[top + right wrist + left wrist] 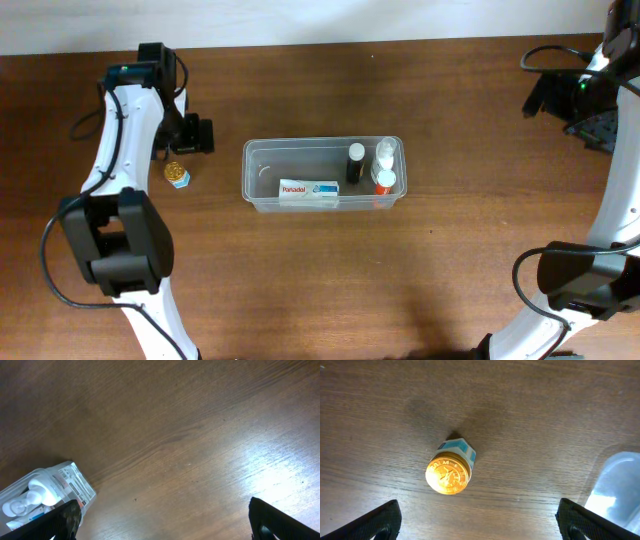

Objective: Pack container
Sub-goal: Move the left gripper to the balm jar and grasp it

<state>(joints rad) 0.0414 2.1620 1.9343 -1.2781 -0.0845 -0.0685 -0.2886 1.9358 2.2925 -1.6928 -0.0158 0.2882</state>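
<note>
The gold lid (175, 170) is in line with the open fingers and well away from the container, so my left gripper keeps going down until its fingers are on either side of the small jar (180, 180).
The container (247, 176), a clear plastic tub, sits mid-table holding a Panadol box (308, 190), a black bottle (355, 163) and white bottles (385, 152). A small jar with a gold lid (178, 175) stands on the wood to its left. My left gripper (198, 135) hovers just beyond that jar. Seen from the left wrist, the jar (448, 474) lies ahead of the open left gripper (480, 525), nothing between its fingers (375, 522). My right gripper (538, 98) is far right, open (167, 525) over bare wood, with the container's corner (75, 480) at lower left.
The left wrist view shows the container's edge (620, 485) at the right. Black cables and an arm mount (600, 130) lie at the far right. Both arm bases (110, 240) stand near the front edge.
</note>
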